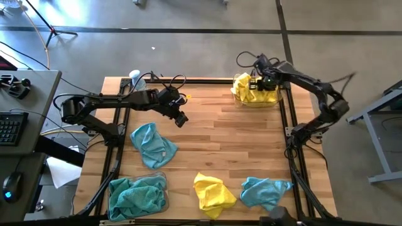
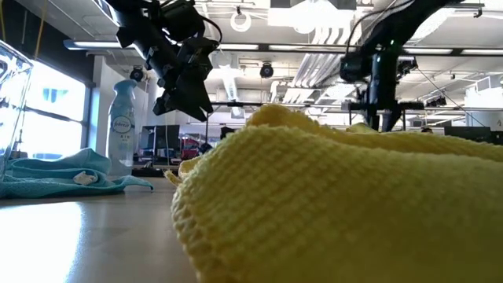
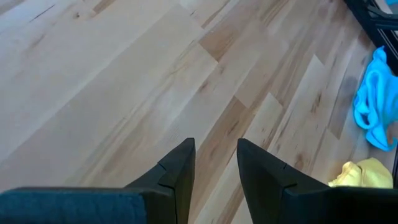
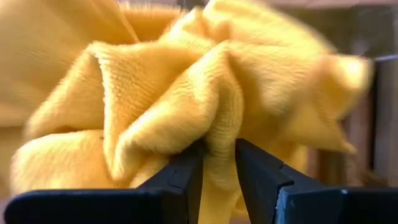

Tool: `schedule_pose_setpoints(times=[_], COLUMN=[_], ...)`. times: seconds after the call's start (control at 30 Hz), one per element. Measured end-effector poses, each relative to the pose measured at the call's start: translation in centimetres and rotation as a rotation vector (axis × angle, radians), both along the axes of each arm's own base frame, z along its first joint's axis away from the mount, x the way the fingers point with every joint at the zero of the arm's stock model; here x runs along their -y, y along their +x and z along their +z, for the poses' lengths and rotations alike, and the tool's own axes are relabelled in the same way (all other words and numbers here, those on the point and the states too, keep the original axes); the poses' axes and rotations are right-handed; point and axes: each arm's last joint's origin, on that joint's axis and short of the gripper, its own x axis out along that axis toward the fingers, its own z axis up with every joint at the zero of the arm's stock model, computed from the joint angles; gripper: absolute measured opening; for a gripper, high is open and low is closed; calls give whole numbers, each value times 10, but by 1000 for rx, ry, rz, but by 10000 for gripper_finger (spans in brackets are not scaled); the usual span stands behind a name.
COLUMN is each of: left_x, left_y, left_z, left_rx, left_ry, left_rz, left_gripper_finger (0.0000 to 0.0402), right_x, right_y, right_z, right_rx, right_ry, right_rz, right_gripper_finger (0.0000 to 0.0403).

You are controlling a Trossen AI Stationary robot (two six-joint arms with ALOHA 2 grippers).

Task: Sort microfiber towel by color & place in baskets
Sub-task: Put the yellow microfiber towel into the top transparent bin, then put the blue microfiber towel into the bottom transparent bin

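My gripper will make the crumpled teal towel (image 1: 154, 147) gather into a heap with drooping flaps when it lifts the towel, because the towel lies in loose folds (image 1: 149, 135).
My right gripper (image 4: 217, 152) is over the far-right basket (image 1: 276, 99), open at a bunched yellow towel (image 4: 186, 93); it also shows in the high view (image 1: 254, 85). Yellow towels (image 1: 248, 93) fill that basket. My left gripper (image 3: 216, 146) hangs above bare wood at the table's far middle (image 1: 180, 118), open by a narrow gap and empty. A teal towel (image 1: 152, 144) lies crumpled on the table's left. A yellow towel (image 1: 213, 193) and a teal towel (image 1: 265, 191) lie near the front edge. The near-left basket (image 1: 164, 179) holds teal towels (image 1: 135, 196). My right gripper's two fingers stand apart at a raised fold of the yellow towel (image 4: 217, 130). The fingers come from above, pointing down into the basket. The rest of the towel bunches up beyond the fingertips, over the other yellow towels.
A spray bottle (image 1: 135, 78) stands at the table's far-left corner and shows in the low view (image 2: 124, 126). A black frame rail (image 1: 292, 144) runs along the table's right side. Bare wood (image 1: 232, 138) lies between the arms. A desk with a keyboard (image 1: 9, 129) stands left of the table.
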Motion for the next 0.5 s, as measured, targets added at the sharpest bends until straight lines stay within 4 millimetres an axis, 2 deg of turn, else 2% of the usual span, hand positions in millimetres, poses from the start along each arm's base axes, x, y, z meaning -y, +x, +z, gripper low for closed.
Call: schedule_pose_setpoints(times=[0.3,0.4,0.5], left_x=[1,3,9], left_y=[0,0,-3], left_z=[0,-1,1], left_rx=[0,-10,-92], left_ry=[-15,-26,-37], left_rz=[15,20,53], left_gripper_finger=[108,108,108], right_x=[-38,-56,-77], right_y=[-19,-17,-8], right_z=[61,74,82], right_rx=[143,195,242], right_ry=[-171,-206,-230], right_rz=[2,34,84], right_gripper_finger=[92,87,70])
